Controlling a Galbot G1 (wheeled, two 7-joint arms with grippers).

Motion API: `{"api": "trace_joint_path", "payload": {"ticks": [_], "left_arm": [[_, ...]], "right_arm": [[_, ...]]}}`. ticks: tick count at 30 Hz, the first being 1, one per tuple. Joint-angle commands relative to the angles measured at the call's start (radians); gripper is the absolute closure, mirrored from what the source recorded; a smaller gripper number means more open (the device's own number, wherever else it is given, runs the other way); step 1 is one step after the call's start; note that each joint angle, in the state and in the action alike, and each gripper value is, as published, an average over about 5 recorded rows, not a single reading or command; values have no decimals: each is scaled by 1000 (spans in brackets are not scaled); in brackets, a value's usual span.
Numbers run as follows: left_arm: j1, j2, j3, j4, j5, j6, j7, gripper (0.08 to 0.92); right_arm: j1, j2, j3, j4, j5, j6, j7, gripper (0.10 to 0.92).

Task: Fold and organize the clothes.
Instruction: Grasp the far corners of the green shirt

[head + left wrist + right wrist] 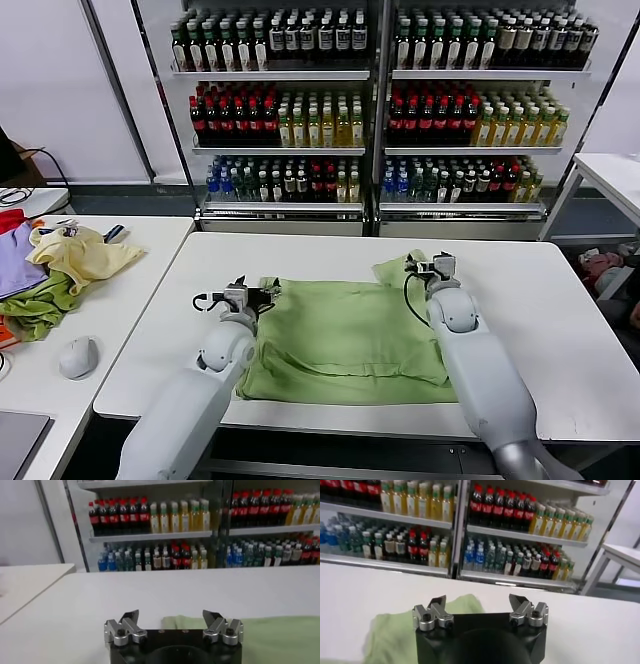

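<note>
The shirt has limp creases (345, 371) running across it, so it should fold over and its near edge should stay in place when the robot brings the shirt's far edge (330, 283) nearer.
The light sage-green shirt (340, 335) lies spread on the white table (560, 330), partly folded, with a sleeve bunched at its far right corner (395, 270). My left gripper (240, 293) is open and empty at the shirt's left edge; the left wrist view shows its jaws wide apart (172, 615) with green cloth (280, 635) just past them. My right gripper (432, 264) is open and empty at the far right corner, beside the bunched sleeve. The right wrist view shows its jaws apart (477, 600) with the green sleeve (400, 630) below them. Buttons and print are hidden.
A side table (120, 330) on the left holds a pale yellow garment (80, 255), a lilac cloth (15, 260), a green cloth (40, 305) and a grey mouse (78, 356). Shelves of bottles (380, 100) stand behind the table. Another white table (615, 175) is at far right.
</note>
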State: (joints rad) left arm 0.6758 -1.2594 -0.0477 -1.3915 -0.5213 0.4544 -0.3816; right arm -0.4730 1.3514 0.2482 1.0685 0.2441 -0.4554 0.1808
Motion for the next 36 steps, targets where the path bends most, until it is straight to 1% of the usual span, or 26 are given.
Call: {"api": "trace_joint_path", "payload": {"ticks": [1, 9, 11, 12, 20, 26, 30, 33, 34, 36], "left_arm": [[-71, -47, 32, 135, 29, 17, -4, 177], [-68, -57, 35, 139, 14, 50, -3, 179], [-62, -56, 35, 131, 1, 67, -2, 190], [-60, -56, 34, 127, -6, 75, -1, 208], [-54, -53, 29, 114, -67, 107, 2, 406], [-43, -47, 27, 81, -91, 93, 11, 597], [-15, -29, 26, 31, -104, 45, 17, 718], [17, -7, 19, -28, -119, 1, 17, 794], [28, 2, 16, -49, -125, -12, 16, 811], [52, 18, 7, -92, -139, -31, 16, 836]], "right_arm": [[104, 49, -11, -197, -15, 6, 7, 203], [123, 75, 12, -262, 16, -6, -16, 204], [120, 77, 9, -262, 28, -7, -21, 222], [119, 77, 9, -262, 32, -9, -24, 240], [108, 77, 18, -250, 55, -48, -39, 465], [79, 61, 13, -192, 80, -59, -47, 638], [37, 39, 7, -111, 105, -41, -52, 750], [-11, 15, 4, -12, 122, -18, -50, 836], [-28, 7, 4, 26, 129, -11, -49, 865], [-61, -9, 8, 102, 144, -1, -44, 897]]}}
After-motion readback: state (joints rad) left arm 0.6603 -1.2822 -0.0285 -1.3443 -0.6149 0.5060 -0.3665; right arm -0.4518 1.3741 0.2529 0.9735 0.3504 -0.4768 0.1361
